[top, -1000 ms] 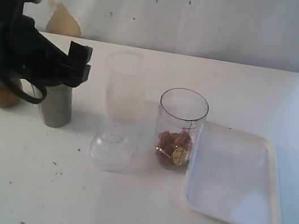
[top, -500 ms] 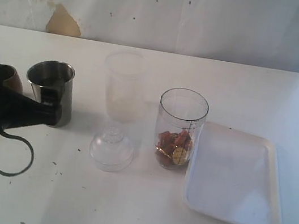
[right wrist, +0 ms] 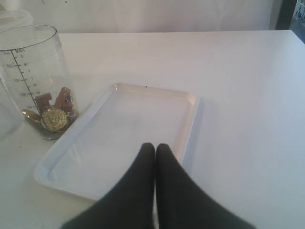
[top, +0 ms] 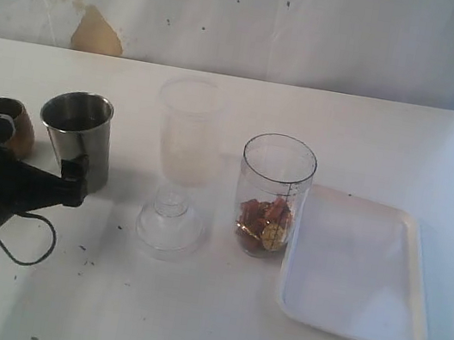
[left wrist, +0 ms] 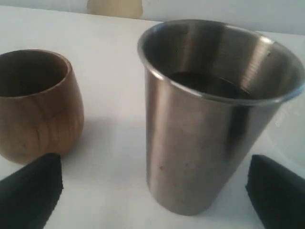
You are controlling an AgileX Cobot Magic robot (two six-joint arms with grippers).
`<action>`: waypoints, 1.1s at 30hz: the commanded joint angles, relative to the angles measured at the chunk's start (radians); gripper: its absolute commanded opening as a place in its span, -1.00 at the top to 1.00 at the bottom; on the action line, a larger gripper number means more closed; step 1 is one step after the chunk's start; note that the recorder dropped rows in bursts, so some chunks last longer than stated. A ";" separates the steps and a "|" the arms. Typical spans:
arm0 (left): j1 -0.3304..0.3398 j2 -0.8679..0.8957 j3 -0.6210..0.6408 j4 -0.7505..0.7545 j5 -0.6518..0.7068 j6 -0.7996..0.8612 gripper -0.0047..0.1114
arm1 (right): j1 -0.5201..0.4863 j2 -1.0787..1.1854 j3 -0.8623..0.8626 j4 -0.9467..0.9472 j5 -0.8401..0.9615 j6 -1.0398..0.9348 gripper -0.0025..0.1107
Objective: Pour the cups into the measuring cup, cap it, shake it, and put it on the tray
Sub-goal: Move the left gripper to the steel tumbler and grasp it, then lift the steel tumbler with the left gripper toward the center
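The brushed-steel tumbler [top: 82,141] is showing a dark, level surface [left wrist: 209,86] inside, so clear liquid will stream from the tumbler over the brown pieces when I pour.
The brushed-steel tumbler [top: 76,142] [left wrist: 209,119] stands upright at the left, with the small brown wooden cup [top: 8,125] [left wrist: 35,102] beside it. My left gripper [top: 75,180] [left wrist: 155,169] is low at table level just in front of the tumbler, open, its black fingers [left wrist: 31,191] standing wide of the tumbler's base without touching it. The clear measuring cup [top: 273,195] [right wrist: 38,81] stands uncapped beside the tray [top: 359,266] [right wrist: 133,133], with brown pieces and a gold coin in it. My right gripper [right wrist: 155,149] hangs shut and empty over the tray's near rim.
A frosted tapered cup [top: 186,128] stands behind a clear dome lid [top: 169,223] that lies on the table between the tumbler and the measuring cup. The right arm does not show in the exterior view.
My left arm has come down from above the two cups and drawn back toward the near left. It now sits low, with its open fingers facing the tumbler.
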 commanded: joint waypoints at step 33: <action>0.067 0.224 -0.283 0.051 0.019 0.072 -0.89 | -0.002 -0.004 0.005 0.000 -0.001 0.005 0.96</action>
